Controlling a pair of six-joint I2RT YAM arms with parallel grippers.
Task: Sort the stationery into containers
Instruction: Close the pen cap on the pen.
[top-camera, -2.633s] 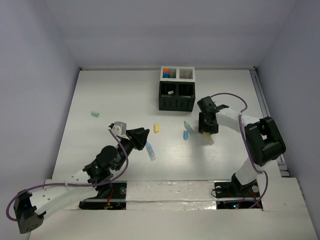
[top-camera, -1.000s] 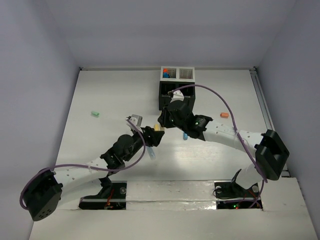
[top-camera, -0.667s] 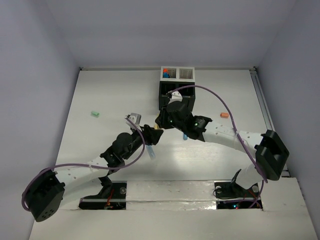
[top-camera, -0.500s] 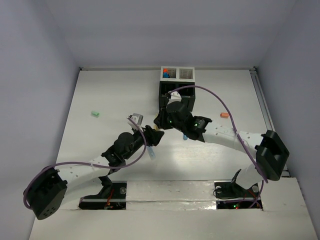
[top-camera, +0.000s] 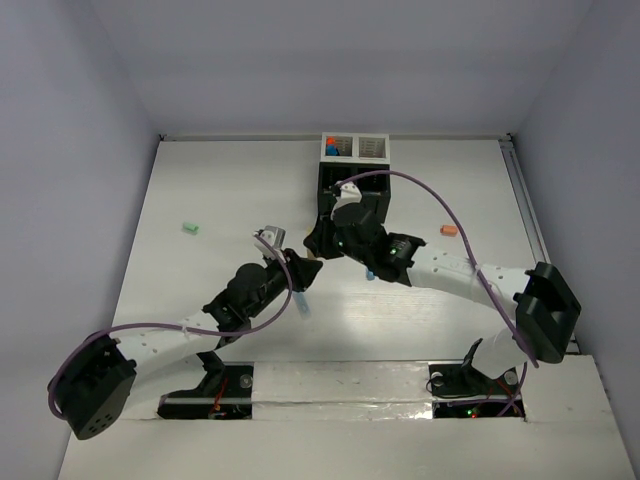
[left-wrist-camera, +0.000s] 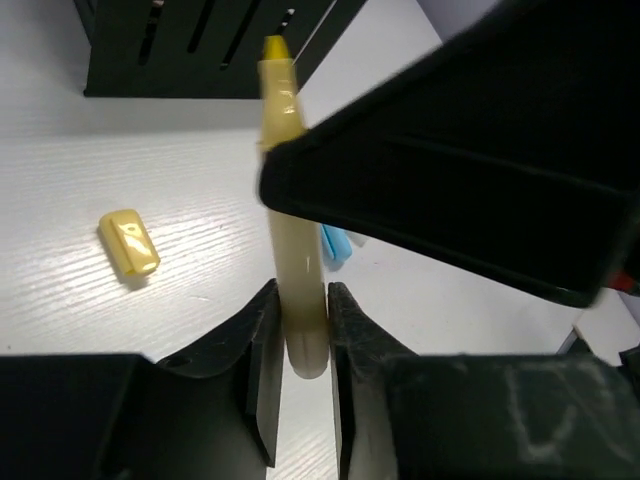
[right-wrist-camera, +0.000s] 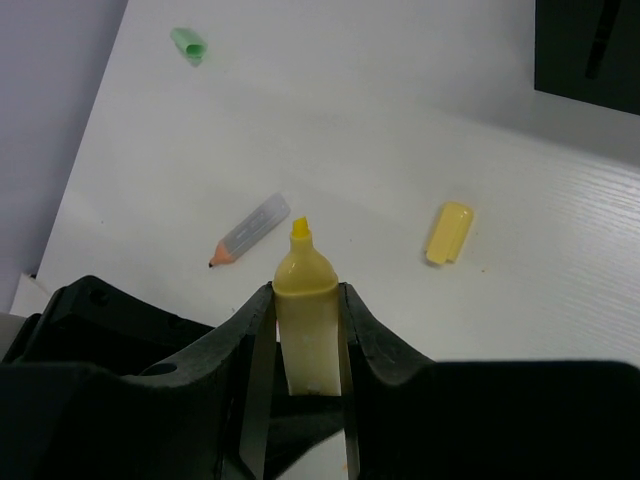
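The yellow highlighter is held beside its open tip (right-wrist-camera: 301, 229) by my right gripper, so my right gripper should leave the highlighter to my left gripper and go get the yellow cap (right-wrist-camera: 450, 233) first.
An uncapped yellow highlighter (left-wrist-camera: 296, 260) is held by both grippers at once in mid-table. My left gripper (left-wrist-camera: 298, 312) is shut on its rear end. My right gripper (right-wrist-camera: 305, 305) is shut on its body, tip (right-wrist-camera: 300, 229) sticking out. In the top view the left gripper (top-camera: 303, 272) and right gripper (top-camera: 319, 247) meet nose to nose in front of the organizer's black part (top-camera: 352, 195), which joins its white part (top-camera: 356, 147). The yellow cap (right-wrist-camera: 448, 232) lies on the table, also in the left wrist view (left-wrist-camera: 129, 243).
An uncapped orange highlighter (right-wrist-camera: 250, 230) and a green cap (right-wrist-camera: 187, 44) lie left of the grippers; the cap also shows in the top view (top-camera: 189, 228). A blue highlighter (top-camera: 301, 305), a blue cap (top-camera: 370, 271) and an orange piece (top-camera: 448, 231) lie on the table.
My right arm has swung from the right side to mid-table with the yellow highlighter. My left gripper has moved right to meet it and now grips the highlighter's rear end.
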